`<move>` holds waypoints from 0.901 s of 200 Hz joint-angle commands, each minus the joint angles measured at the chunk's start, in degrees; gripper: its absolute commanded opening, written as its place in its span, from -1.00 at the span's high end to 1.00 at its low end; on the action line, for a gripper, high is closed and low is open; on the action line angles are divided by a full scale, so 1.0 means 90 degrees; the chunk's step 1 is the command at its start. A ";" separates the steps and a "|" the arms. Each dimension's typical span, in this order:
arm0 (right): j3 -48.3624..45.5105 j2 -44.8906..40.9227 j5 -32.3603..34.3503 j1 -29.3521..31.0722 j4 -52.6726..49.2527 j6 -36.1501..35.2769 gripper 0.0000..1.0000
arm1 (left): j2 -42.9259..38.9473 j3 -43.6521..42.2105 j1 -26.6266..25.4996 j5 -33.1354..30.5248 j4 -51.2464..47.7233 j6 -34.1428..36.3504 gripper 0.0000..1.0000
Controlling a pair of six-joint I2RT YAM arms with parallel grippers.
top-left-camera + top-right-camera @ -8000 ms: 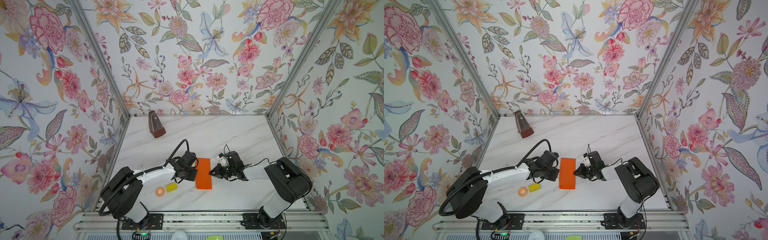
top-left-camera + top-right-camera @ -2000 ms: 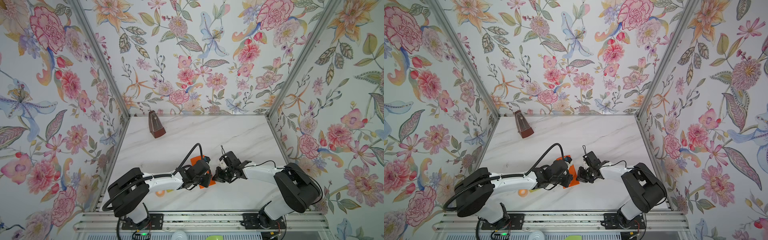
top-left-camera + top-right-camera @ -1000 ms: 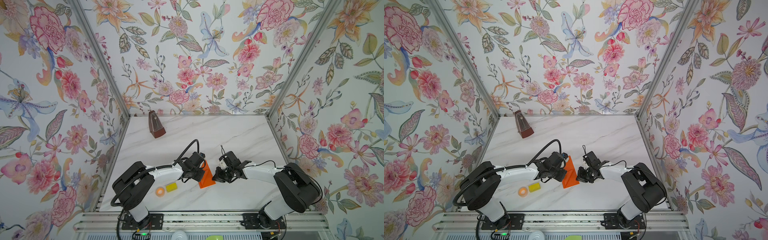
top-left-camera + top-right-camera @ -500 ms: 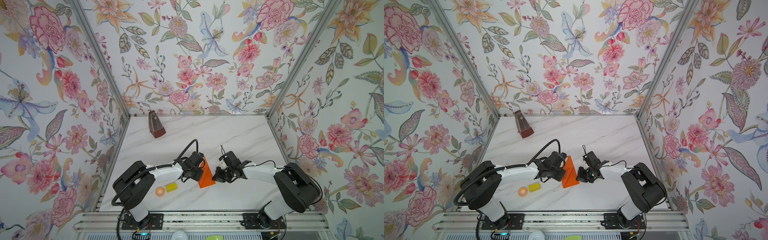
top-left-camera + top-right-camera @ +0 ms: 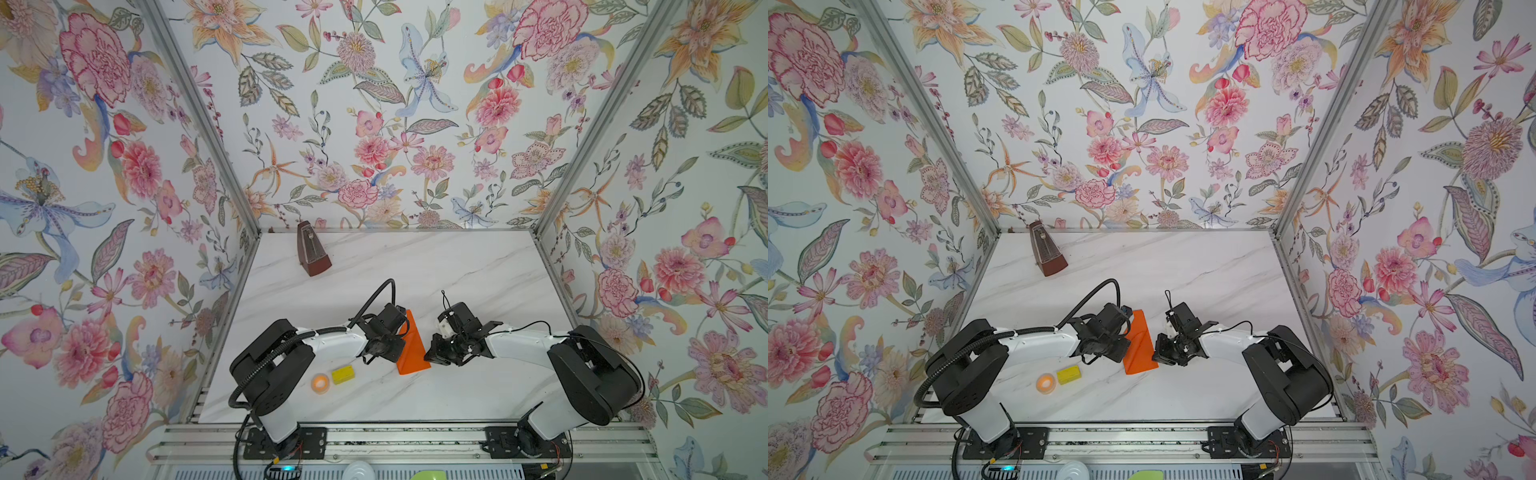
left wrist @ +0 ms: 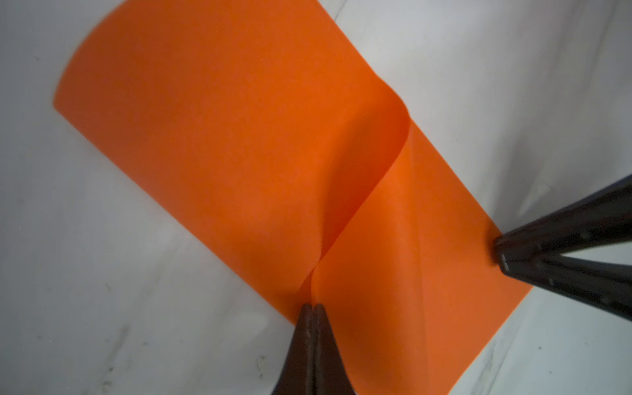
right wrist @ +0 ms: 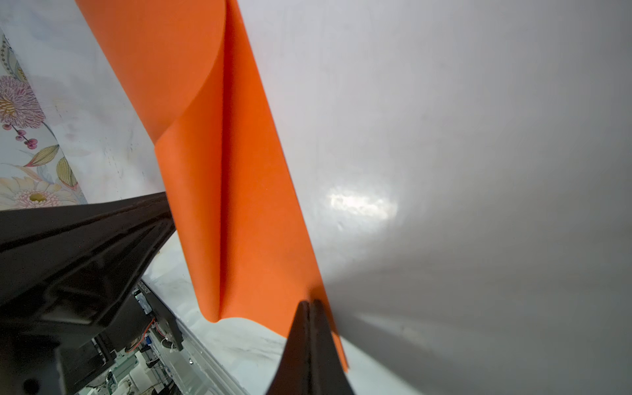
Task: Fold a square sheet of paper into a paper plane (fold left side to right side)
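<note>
Next, my right gripper opens and puts its fingers on both sides of that curl, because the raised layer of paper curls up beside my left gripper, away from the paper's near corner under my right gripper.
The square sheet of paper is bright orange and lies folded in the middle of the marble table. Its left layer is pulled up off the lower one, so it reads as a tall wedge in both top views. My left gripper is shut on the edge of that raised layer, and the paper curves up into its tips. My right gripper is shut, with its tip set down on the near right corner of the paper. No paper plane shape shows.
A small orange tape ring and a yellow block lie front left of the paper. A brown metronome stands at the back left. Flowered walls close the table on three sides, and a metal rail runs along the front.
Eight seconds ago the folded paper lay flat. Since two seconds ago my left gripper has drawn back leftward, raising the top layer. Over the last second hardly anything has moved.
</note>
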 commanded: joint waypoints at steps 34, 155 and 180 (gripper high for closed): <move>0.0057 0.0048 0.0252 0.0012 -0.0528 -0.0137 0.94 | 0.0267 0.0107 0.0073 0.0115 -0.0024 0.0081 1.00; -0.0033 -0.0166 0.0046 0.0251 0.1837 0.1771 0.16 | 0.0226 0.0042 0.0077 0.0283 0.0128 -0.0199 1.00; -0.0008 0.0189 -0.0040 0.0269 0.2106 0.1845 0.15 | 0.0203 0.0032 0.0077 0.0330 0.0159 -0.0235 1.00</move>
